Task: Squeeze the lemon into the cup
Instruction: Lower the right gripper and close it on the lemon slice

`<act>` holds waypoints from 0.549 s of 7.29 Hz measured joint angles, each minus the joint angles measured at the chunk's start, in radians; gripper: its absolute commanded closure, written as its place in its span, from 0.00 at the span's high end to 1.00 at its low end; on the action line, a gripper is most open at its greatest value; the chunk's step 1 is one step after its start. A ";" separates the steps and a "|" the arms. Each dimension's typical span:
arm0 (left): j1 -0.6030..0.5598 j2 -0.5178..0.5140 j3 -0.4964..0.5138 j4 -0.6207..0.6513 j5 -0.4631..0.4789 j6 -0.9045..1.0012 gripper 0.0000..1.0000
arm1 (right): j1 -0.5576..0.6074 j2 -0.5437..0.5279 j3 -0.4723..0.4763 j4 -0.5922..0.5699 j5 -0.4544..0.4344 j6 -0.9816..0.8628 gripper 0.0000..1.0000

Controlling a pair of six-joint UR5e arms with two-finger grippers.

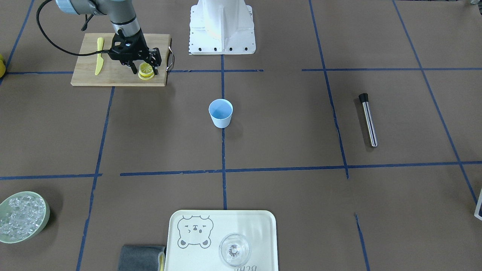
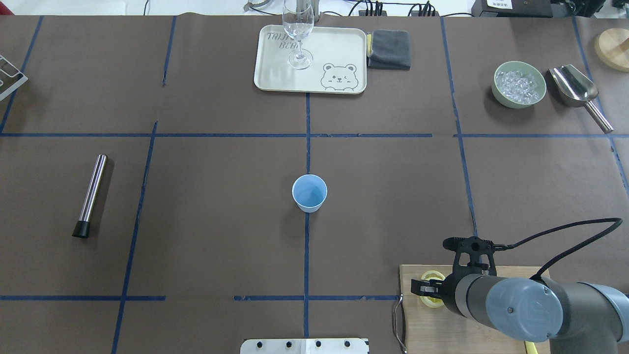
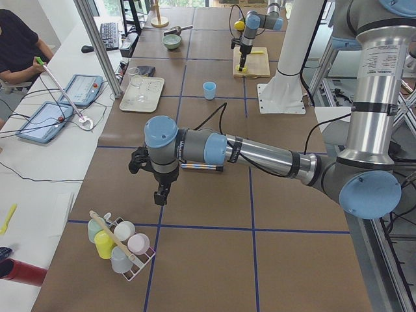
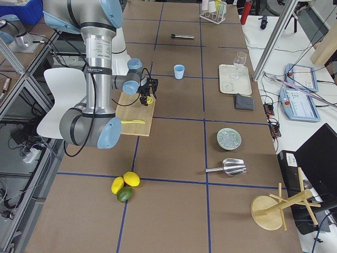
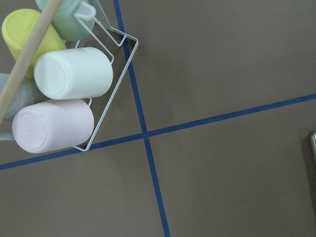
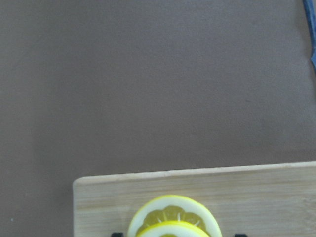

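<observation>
The lemon slices overlap (image 1: 145, 74) between my open fingers, so the lower slice (image 1: 145, 78) should come up together with the upper one when I lift.
Two stacked lemon slices (image 1: 146, 70) lie on the wooden cutting board (image 1: 113, 77), near its end by the metal handle. My right gripper (image 1: 145, 72) points down over them, open, with one finger on each side of the stack. In the right wrist view the slices (image 6: 173, 219) sit at the bottom edge, with a fingertip just showing at each side and apart from them. The light-blue cup (image 1: 220, 113) stands upright at the table's middle, empty, well away from the board. My left gripper (image 3: 160, 194) hangs over the table's far left end; I cannot tell whether it is open.
A yellow knife (image 1: 99, 56) lies on the board. A steel muddler (image 1: 368, 120) lies on the robot's left side. A bear tray (image 1: 260, 233) holds a clear glass (image 1: 234, 249), with a grey cloth (image 1: 141, 258) and an ice bowl (image 1: 22, 216) nearby. A cup rack (image 5: 64, 98) sits under the left wrist.
</observation>
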 measured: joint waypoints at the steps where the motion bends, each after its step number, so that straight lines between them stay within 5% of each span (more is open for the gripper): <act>1: 0.000 -0.002 0.000 0.000 0.001 0.000 1.00 | 0.000 0.000 0.001 0.000 0.000 0.000 0.66; 4: 0.000 -0.004 0.000 0.000 0.001 -0.001 1.00 | 0.002 -0.002 0.005 0.000 -0.001 0.000 0.65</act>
